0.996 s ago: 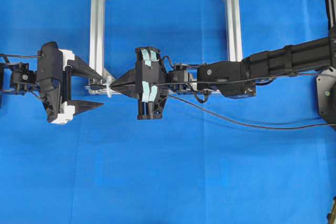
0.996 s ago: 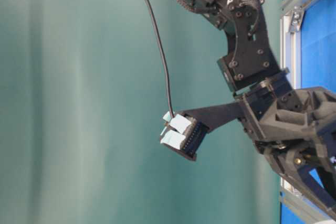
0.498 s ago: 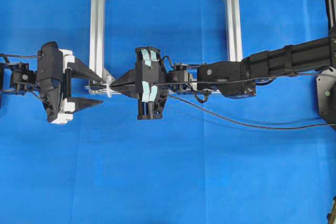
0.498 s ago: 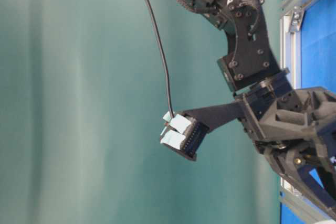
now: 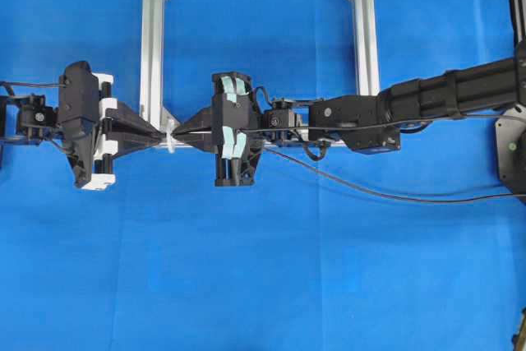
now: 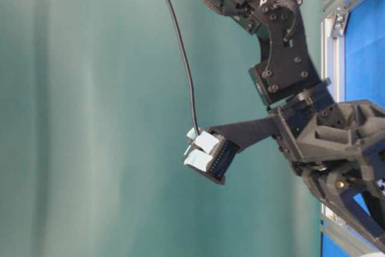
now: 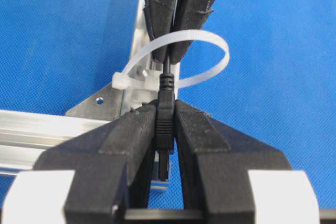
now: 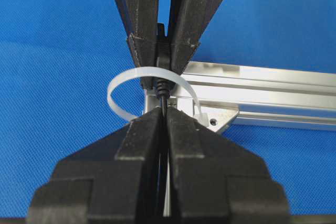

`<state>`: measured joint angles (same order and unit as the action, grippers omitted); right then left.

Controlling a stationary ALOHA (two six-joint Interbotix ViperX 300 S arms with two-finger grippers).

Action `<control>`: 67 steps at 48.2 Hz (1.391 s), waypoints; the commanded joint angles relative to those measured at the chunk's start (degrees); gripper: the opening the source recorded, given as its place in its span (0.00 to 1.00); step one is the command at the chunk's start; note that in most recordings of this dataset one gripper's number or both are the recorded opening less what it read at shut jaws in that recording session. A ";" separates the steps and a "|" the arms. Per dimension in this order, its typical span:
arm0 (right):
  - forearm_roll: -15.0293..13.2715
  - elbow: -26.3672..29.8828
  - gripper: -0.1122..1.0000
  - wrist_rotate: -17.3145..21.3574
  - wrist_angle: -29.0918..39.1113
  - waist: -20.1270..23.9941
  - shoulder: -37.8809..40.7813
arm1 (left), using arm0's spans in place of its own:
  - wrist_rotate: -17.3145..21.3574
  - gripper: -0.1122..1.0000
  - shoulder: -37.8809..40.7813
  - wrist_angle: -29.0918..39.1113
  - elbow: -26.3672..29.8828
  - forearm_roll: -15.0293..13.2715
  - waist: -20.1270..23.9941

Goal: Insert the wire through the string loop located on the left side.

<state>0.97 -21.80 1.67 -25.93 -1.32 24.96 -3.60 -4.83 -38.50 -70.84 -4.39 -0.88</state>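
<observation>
Next, my right gripper opens before my left gripper pulls the plug [image 7: 166, 88] away from the frame, because my right gripper is clamping the wire [image 8: 163, 107] behind the cable tie loop.
The white cable tie loop [image 5: 170, 136] hangs at the silver frame's [image 5: 151, 39] lower left corner. In the left wrist view the wire [image 7: 166, 67] passes through the loop [image 7: 210, 40], and its dark connector plug [image 7: 165, 109] is on my side of it. My left gripper [image 7: 165, 111] is shut on that plug. My right gripper [image 8: 164, 113] is shut on the thin wire just behind the loop [image 8: 116, 85]. In the overhead view the left gripper [image 5: 158, 135] and right gripper [image 5: 176, 131] meet tip to tip at the loop. The right wrist camera's own cable [image 5: 370, 191] trails off to the right.
The aluminium frame lies flat on the blue cloth [image 5: 263, 285], with grey corner brackets [image 7: 100, 103]. The right arm [image 5: 427, 100] stretches across the frame's lower bar. In the table-level view the right wrist camera's own cable [image 6: 180, 46] curves down to it.
My left gripper was open around the loop; its fingers have now come together on the plug. The right gripper and the wire have stayed in place.
</observation>
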 commanded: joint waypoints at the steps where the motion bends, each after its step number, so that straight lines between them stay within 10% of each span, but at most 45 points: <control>1: 0.00 1.23 0.10 0.00 -0.44 0.00 -1.23 | 0.09 0.17 -0.62 -0.53 0.62 0.09 0.26; 13: 0.00 1.05 0.17 0.26 0.09 0.00 -1.23 | 0.09 0.17 -0.70 -0.53 0.35 0.09 0.26; 30: 0.26 0.88 0.96 0.35 0.26 0.00 -1.32 | 0.09 0.17 -0.79 -0.53 0.18 0.09 0.26; 67: 0.53 0.26 0.97 0.35 -0.09 0.00 -1.58 | -2.11 0.17 -23.20 11.43 -5.54 0.09 -0.70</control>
<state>1.41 -21.97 1.93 -25.49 -1.41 24.96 -5.80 -24.52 -30.15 -77.43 -4.39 -1.32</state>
